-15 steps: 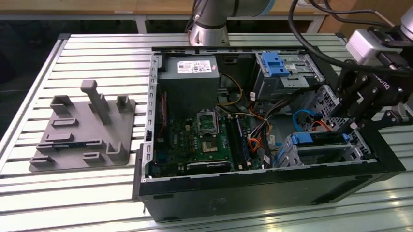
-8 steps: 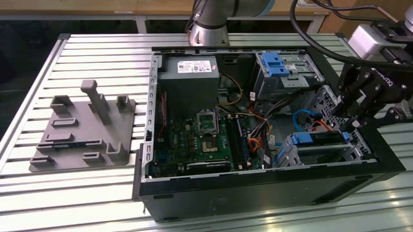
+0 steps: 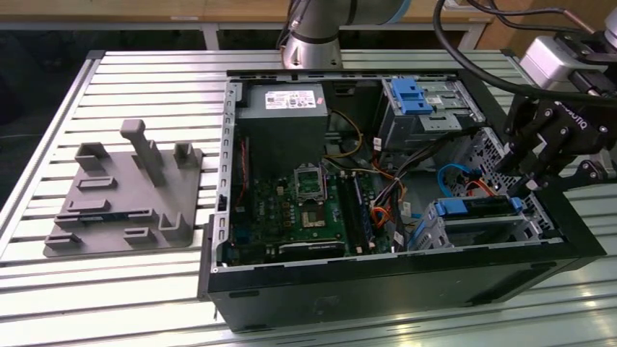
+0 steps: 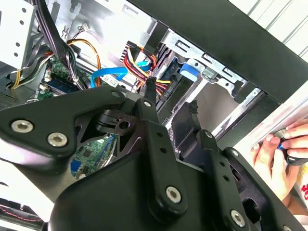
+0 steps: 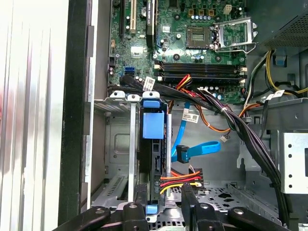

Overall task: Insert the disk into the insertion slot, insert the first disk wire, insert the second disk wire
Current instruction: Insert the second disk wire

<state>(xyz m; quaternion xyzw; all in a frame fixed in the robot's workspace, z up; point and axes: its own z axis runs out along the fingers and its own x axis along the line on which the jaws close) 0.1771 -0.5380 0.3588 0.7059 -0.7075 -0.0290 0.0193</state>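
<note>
The blue flat wire will stay curled and reach the disk when I carry its plug (image 5: 183,154), because the wire doubles back in a slack loop (image 5: 210,147).
The disk (image 5: 153,126) in its blue carrier sits edge-on inside the insertion slot (image 5: 118,144), a silver metal cage. In the exterior view the disk (image 3: 477,208) lies in the cage (image 3: 492,230) at the case's near right corner. My gripper (image 5: 164,201) hovers open just over the disk's end, fingers astride it and holding nothing. A blue flat wire (image 5: 195,150) ends in a connector beside the disk, apart from it. A red, yellow and black wire bundle (image 5: 180,180) with a black plug lies close to one fingertip (image 4: 150,85). The gripper (image 3: 521,189) hangs above the cage.
The open computer case (image 3: 386,282) holds a green motherboard (image 3: 308,210), a power supply (image 3: 279,101) and a grey bay with a blue latch (image 3: 415,97). Thick black cables (image 5: 250,134) cross beside the cage. A grey fixture (image 3: 126,195) lies at the exterior view's left. A person's hand (image 4: 276,154) is outside the case.
</note>
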